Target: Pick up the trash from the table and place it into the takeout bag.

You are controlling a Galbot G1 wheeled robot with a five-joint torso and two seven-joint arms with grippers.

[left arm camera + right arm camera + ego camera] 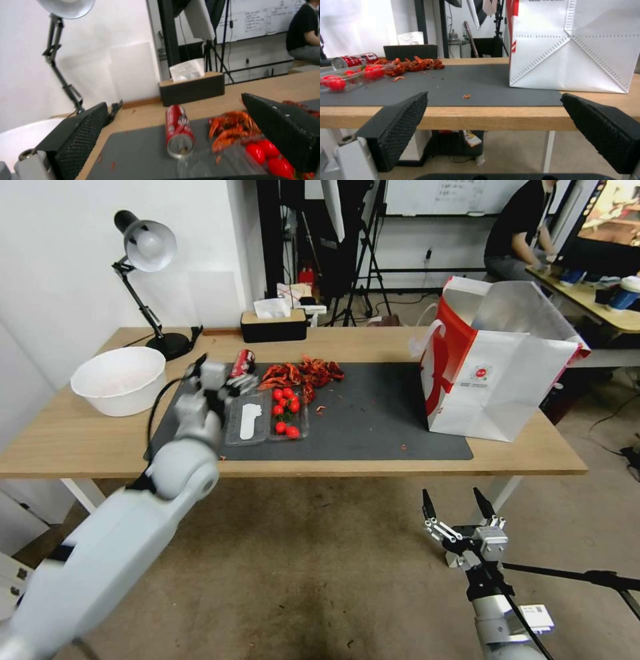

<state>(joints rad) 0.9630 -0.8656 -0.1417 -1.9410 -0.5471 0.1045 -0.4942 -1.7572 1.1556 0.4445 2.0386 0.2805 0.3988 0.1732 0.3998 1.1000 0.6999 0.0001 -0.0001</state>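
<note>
I expect the red drink can (243, 363) to be empty when I pick it up, because it is lying on its side and its open end is over dry mat.
A red drink can (243, 361) lies on its side at the back left of the dark grey mat (373, 420) on the table (80, 440); its open end faces my left gripper (174, 100). My left gripper (230, 380) hovers just short of the can (179, 130), open, with the can lined up between its fingers. The takeout bag (497, 380) stands upright and open at the mat's right end, white with red sides. My right gripper (452, 493) hangs open in front of the table's front edge, facing the bag's narrow side (570, 50).
Red crayfish shells (303, 372) and a clear tray of cherry tomatoes (283, 417) lie beside the can. A white basin (120, 379), a desk lamp (148, 253) and a tissue box (273, 323) stand at the left and back. A person sits behind.
</note>
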